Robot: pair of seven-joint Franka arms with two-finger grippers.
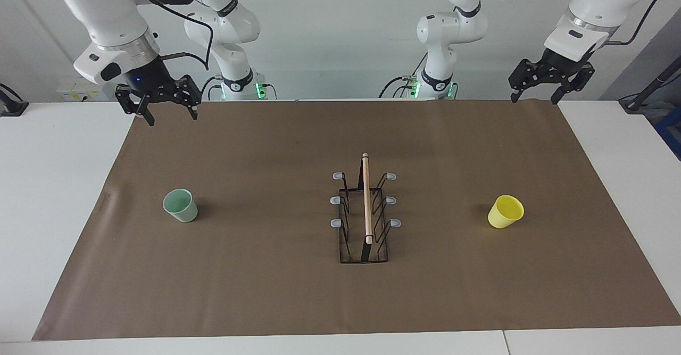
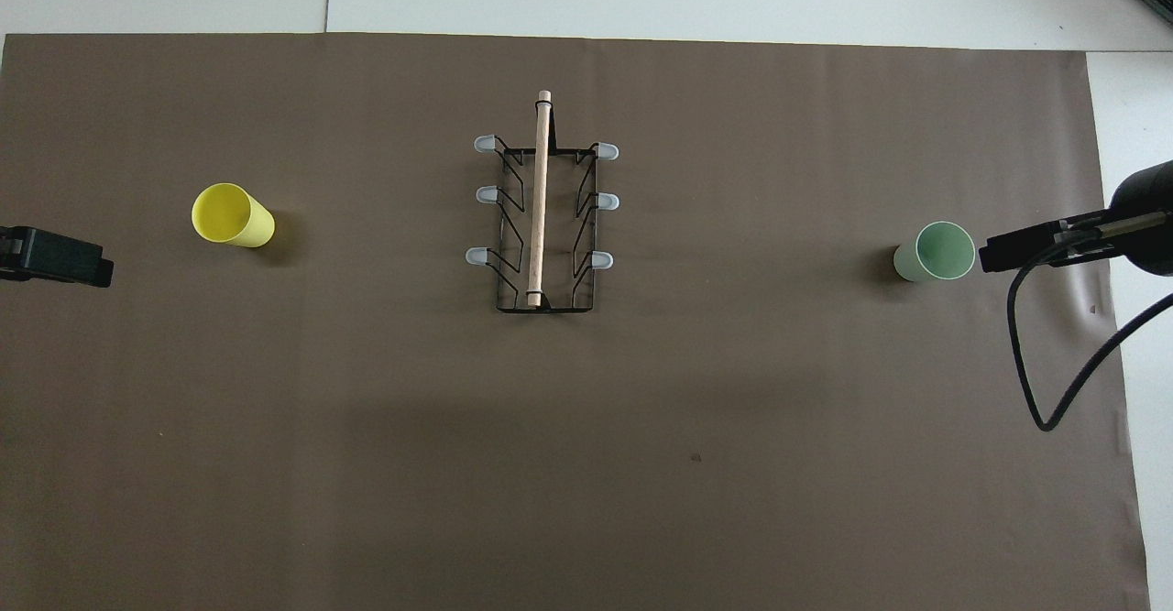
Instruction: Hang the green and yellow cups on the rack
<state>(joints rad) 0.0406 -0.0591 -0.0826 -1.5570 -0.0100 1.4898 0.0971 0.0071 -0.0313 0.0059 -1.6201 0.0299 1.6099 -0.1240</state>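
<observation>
The green cup (image 2: 935,252) will hang with its opening down and hide a peg when the robot lowers it upside down, because the rack's grey-tipped pegs (image 2: 601,260) stick outward.
The pale green cup (image 1: 180,205) stands upright, mouth up, on the brown mat toward the right arm's end; it also shows in the overhead view (image 2: 935,251). The yellow cup (image 1: 505,211) stands upright toward the left arm's end (image 2: 231,215). The black wire rack (image 1: 366,211) with its wooden rod and grey-tipped pegs stands mid-table between them (image 2: 541,217), and no cup hangs on its pegs. My right gripper (image 1: 171,115) hangs open and empty over the mat's edge at its own end. My left gripper (image 1: 534,98) hangs open and empty over the mat's edge at its end.
The brown mat (image 1: 266,291) covers most of the white table (image 1: 53,184). A black cable (image 2: 1045,382) hangs from the right arm. The tip of each gripper shows at the side edges of the overhead view: right gripper (image 2: 994,254), left gripper (image 2: 92,267).
</observation>
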